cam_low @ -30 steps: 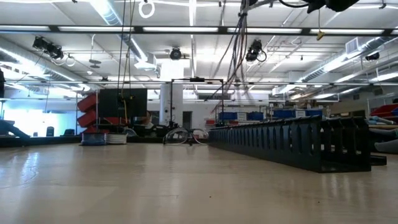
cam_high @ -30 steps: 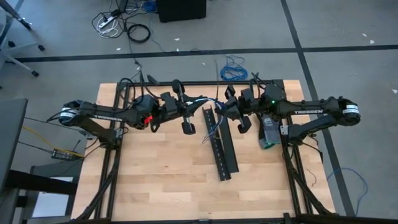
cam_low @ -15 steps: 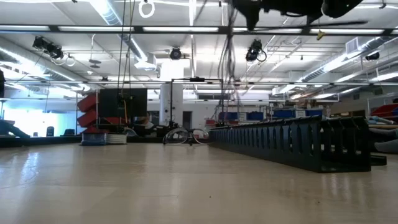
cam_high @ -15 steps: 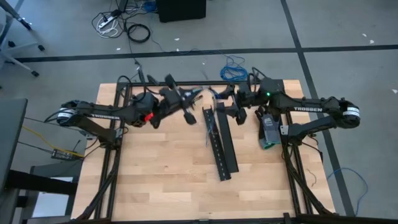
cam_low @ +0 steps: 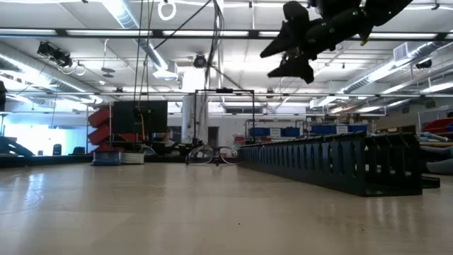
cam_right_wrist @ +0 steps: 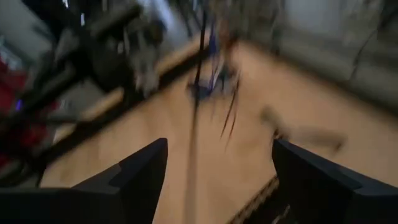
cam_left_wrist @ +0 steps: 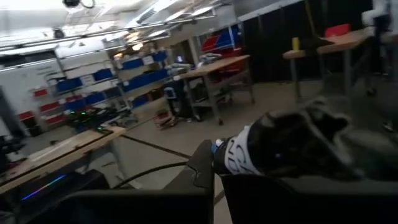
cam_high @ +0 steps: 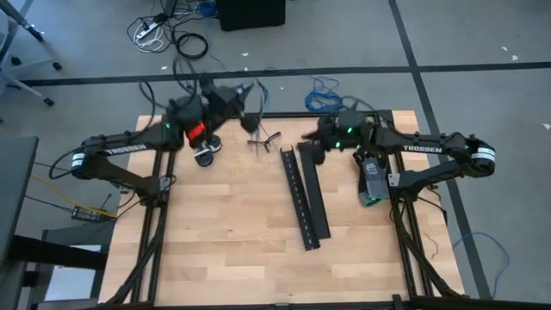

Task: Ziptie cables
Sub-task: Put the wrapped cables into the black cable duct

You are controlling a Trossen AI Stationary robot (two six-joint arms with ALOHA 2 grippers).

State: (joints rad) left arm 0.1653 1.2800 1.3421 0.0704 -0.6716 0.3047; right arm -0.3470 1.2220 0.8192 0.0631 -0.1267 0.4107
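The perforated strip's edge has a row of slots along it, so I expect an empty open channel between two sides when I turn the strip.
The cables, a thin bundle of grey and pale wires, hang near the table's far edge, left of the black strips. My left gripper is raised above them, pointing about level, and is shut on them. My right gripper stands open to the right of the cables, with nothing between its fingers. In the low view it shows high up. In its wrist view the cables hang blurred ahead of it. I cannot make out a ziptie. My left gripper pinches the cables between its two shut fingers, which lie about level. A pale and dark part of the bundle juts out just past the fingertips. The rest hangs slack below the gripper, its lower end apparently clear of the table.
Two black strips, only the left one perforated, lie lengthwise in the middle of the wooden table. A grey and teal device sits at the right edge. A blue coiled cable lies on the floor beyond the far edge.
My right gripper has opened, let go of the cables and sunk, tipping toward level. My left gripper has risen toward the far left and tipped from pointing down to about level. The cables have swung left, away from the black strips, and hang from it alone.
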